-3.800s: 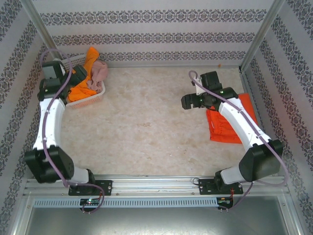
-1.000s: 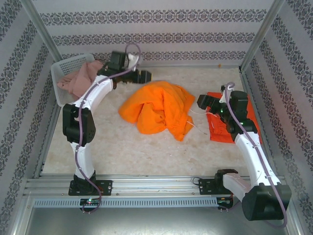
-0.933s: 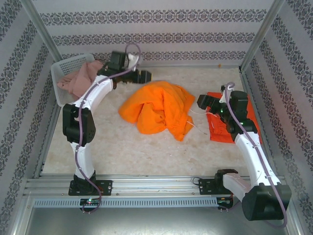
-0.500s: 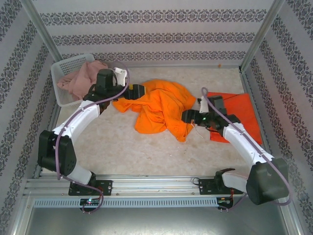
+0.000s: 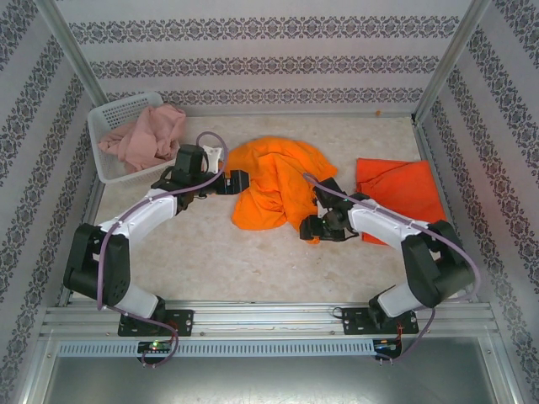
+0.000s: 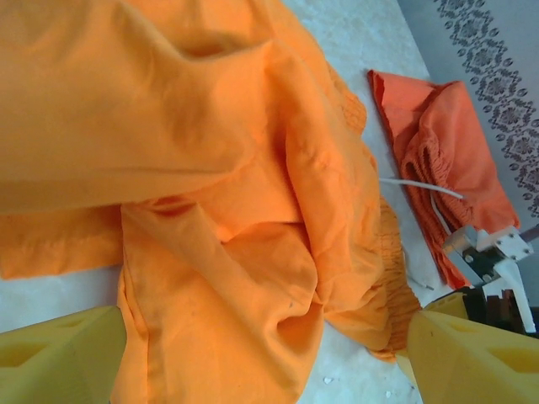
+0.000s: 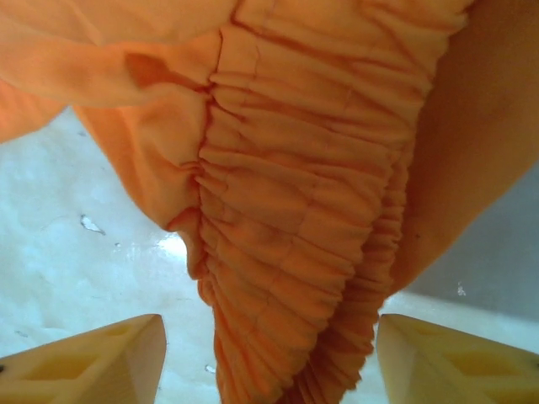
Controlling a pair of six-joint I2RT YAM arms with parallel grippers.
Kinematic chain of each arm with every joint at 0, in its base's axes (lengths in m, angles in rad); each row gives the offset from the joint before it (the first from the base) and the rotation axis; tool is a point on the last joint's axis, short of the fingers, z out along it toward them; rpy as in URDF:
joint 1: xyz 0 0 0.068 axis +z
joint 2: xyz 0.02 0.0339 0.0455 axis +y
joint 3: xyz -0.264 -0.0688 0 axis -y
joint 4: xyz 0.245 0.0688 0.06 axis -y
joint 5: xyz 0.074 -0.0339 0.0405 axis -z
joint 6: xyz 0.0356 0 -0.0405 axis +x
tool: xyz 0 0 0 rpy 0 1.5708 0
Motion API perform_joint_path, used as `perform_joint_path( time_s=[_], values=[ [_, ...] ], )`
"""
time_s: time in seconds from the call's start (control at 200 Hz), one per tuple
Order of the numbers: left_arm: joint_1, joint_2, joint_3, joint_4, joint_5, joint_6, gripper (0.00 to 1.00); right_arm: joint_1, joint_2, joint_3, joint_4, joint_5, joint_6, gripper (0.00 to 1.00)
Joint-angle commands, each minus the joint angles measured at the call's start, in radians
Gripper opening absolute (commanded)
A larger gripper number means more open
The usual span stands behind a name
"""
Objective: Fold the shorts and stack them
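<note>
The bright orange shorts are crumpled, with their waistband at the front (image 7: 295, 219). So my right gripper should first move the waistband outward, away from my base, and then my left gripper should take the front edge (image 5: 263, 225).
The bright orange shorts (image 5: 274, 181) lie crumpled in the middle of the table. My left gripper (image 5: 240, 179) sits at their left edge, open wide, with loose orange cloth (image 6: 210, 168) between its yellow fingers (image 6: 59, 358). My right gripper (image 5: 310, 227) is at their lower right corner, open, its fingers (image 7: 93, 366) standing either side of the gathered elastic waistband (image 7: 295, 252) without touching it. The red-orange shorts (image 5: 396, 189) lie folded flat at the right, and show as a folded red-orange pile (image 6: 446, 160) in the left wrist view. The dusty pink shorts (image 5: 143, 135) are heaped in the basket.
The white mesh basket (image 5: 109, 114) stands at the back left corner. Patterned walls and metal posts close in the table on three sides. Bare tabletop (image 5: 219, 252) runs along the front, between the shorts and the arm bases.
The bright orange shorts have gone from the basket to the table's middle. Over the last second the left gripper drew down to their left edge and the right gripper moved left to their lower right corner.
</note>
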Motion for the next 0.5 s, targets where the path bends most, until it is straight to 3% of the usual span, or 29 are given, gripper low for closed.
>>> perform_joint_path(
  time_s=[0.0,0.225,0.35,0.495],
  values=[
    [-0.014,-0.016,-0.029,0.051,-0.011,-0.039,0.86,0.015,0.046,0.051,0.017,-0.002,0.038,0.51],
    [-0.015,-0.059,-0.065,0.093,-0.022,-0.035,0.85,0.016,0.09,0.171,-0.029,-0.028,0.024,0.1],
    [-0.015,-0.106,-0.102,0.121,-0.025,-0.022,0.84,0.015,0.038,0.253,-0.028,-0.075,0.033,0.04],
    [-0.021,-0.158,-0.138,0.122,-0.057,-0.005,0.84,0.011,-0.049,0.397,-0.019,-0.115,0.035,0.04]
  ],
)
